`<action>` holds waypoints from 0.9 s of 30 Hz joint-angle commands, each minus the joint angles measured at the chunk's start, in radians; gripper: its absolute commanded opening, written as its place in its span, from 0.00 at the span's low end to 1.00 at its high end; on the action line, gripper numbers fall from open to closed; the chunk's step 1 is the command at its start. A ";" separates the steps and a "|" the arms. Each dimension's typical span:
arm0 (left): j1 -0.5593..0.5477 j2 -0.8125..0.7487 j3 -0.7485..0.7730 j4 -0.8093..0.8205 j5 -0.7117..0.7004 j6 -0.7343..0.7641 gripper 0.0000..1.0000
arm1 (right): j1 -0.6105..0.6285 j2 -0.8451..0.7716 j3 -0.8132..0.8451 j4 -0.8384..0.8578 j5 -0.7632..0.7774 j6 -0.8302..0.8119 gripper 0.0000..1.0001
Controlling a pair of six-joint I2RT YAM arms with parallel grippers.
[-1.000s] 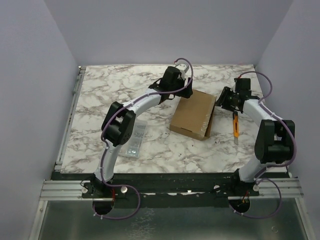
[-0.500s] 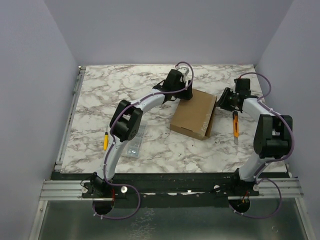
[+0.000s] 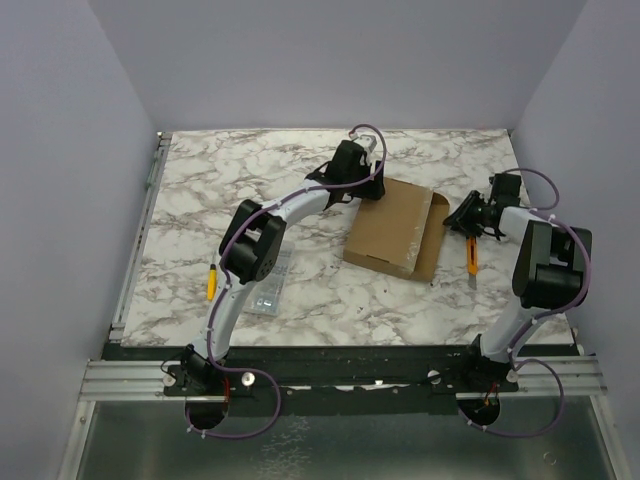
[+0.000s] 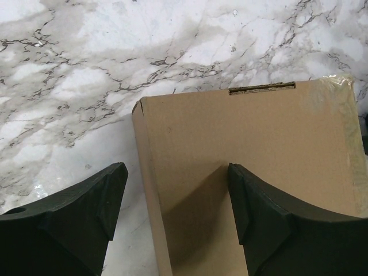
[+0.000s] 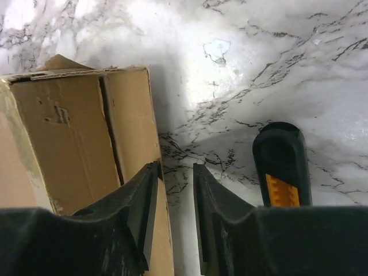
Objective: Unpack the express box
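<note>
Next, my right gripper pinches the side flap's outer edge (image 3: 443, 237) and swings the lid (image 3: 391, 226) open before my left gripper reaches inside, because the lid is covering the express box.
The express box (image 3: 390, 230) is a flat brown cardboard mailer lying mid-table; its side flap (image 3: 436, 237) is folded out to the right. My left gripper (image 3: 364, 187) is open at the box's far left corner. In the left wrist view it (image 4: 178, 190) straddles the box's (image 4: 253, 149) left edge, one finger over the lid and one over the table. My right gripper (image 3: 468, 216) is low at the flap's outer edge. In the right wrist view it (image 5: 175, 168) is narrowly open, with the flap (image 5: 131, 121) edge against its left finger and marble showing in the gap.
A black and orange utility knife (image 3: 471, 259) lies right of the flap, close to my right fingers in the wrist view (image 5: 282, 175). A clear organizer case (image 3: 268, 282) and a small orange tool (image 3: 211, 281) lie at the left. Walls surround the marble table (image 3: 200, 190).
My right gripper has moved right and lower, and the box's right flap has swung from standing up to folded outward. My left arm's elbow shifted, uncovering the orange tool.
</note>
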 commanded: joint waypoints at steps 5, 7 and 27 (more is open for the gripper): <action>0.029 0.023 -0.039 -0.124 -0.025 0.020 0.78 | -0.004 -0.014 -0.026 0.069 -0.213 -0.011 0.44; 0.030 0.016 -0.031 -0.124 0.005 0.012 0.79 | -0.004 -0.049 -0.069 0.097 -0.244 0.012 0.49; 0.014 -0.309 -0.282 -0.030 -0.032 -0.023 0.88 | 0.002 -0.351 -0.391 0.206 -0.281 0.068 0.02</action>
